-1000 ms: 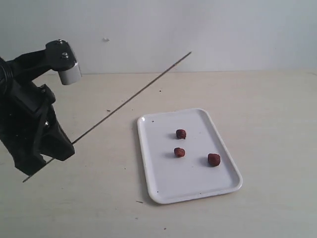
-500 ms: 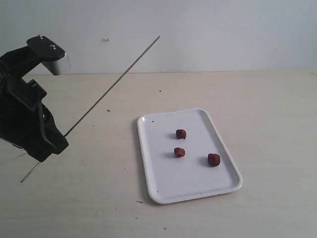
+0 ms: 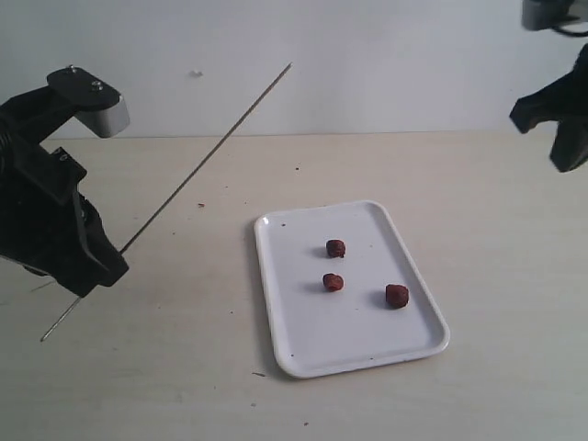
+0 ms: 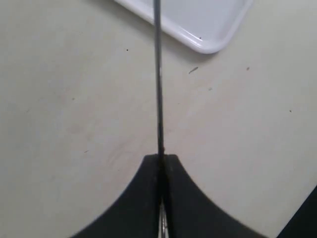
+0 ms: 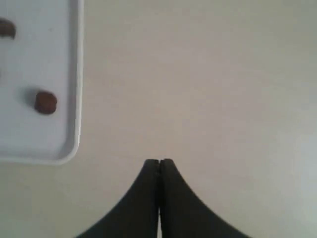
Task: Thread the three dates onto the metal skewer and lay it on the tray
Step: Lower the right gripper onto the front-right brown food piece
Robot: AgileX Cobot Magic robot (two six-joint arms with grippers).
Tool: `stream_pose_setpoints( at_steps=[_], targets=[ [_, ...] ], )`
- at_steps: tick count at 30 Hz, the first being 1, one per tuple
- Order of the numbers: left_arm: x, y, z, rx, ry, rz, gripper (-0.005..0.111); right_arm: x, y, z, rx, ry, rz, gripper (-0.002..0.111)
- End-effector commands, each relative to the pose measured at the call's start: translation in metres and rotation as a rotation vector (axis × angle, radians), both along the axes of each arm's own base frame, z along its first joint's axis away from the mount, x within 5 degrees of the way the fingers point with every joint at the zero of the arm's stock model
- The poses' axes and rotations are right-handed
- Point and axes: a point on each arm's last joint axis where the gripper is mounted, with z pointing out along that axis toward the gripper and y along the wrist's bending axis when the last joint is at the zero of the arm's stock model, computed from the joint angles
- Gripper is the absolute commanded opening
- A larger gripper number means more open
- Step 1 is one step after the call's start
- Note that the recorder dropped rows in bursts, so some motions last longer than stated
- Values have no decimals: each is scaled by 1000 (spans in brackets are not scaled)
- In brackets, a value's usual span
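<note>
I can see that the date (image 3: 397, 296) nearest my right gripper lies clear of the other dates. I should keep moving my right gripper toward that date until its fingers close there.
Three dark reddish-brown dates lie apart on the white tray (image 3: 303, 340): one (image 3: 335, 248) toward the back, one (image 3: 333, 282) in the middle, one (image 3: 396, 295) to the right. My left gripper (image 3: 115, 262) is shut on the metal skewer (image 3: 207, 153), which slants up and away to the right, left of the tray. The left wrist view shows the skewer (image 4: 158, 74) running out from the closed left gripper (image 4: 161, 157) toward the tray's corner (image 4: 208, 42). The right gripper (image 5: 159, 160) is shut and empty, high at the far right (image 3: 565, 152); a date (image 5: 45, 102) shows on the tray (image 5: 74, 124).
The pale wooden table (image 3: 496, 202) carries small dark specks (image 3: 258, 374). A plain white wall stands behind the table.
The left arm tilted the skewer steeper, its tip swinging up and to the left. The right arm has come into the exterior view at the upper right.
</note>
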Motion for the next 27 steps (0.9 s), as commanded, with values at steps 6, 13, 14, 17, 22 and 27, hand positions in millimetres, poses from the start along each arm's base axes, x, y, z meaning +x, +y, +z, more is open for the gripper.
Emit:
stream_pose_setpoints(
  at_steps=[6,13,14,17,22,27],
  targets=[
    [-1,2,2,1,-14,0,0,31,21,-54,74,82,697,26],
    [2,4,2,20,-45,-3,0,39,30,-68,153,27,882,28],
    [2,4,2,19,-49,-2,0,40,32,-71,154,24,892,29],
    [5,3,3,10,-79,-5,0,41,40,-80,101,75,950,29],
    [5,3,3,15,-88,-28,0,40,69,-89,35,108,1075,38],
    [2,4,2,36,-62,-39,0,40,96,-100,25,115,1139,43]
  ],
)
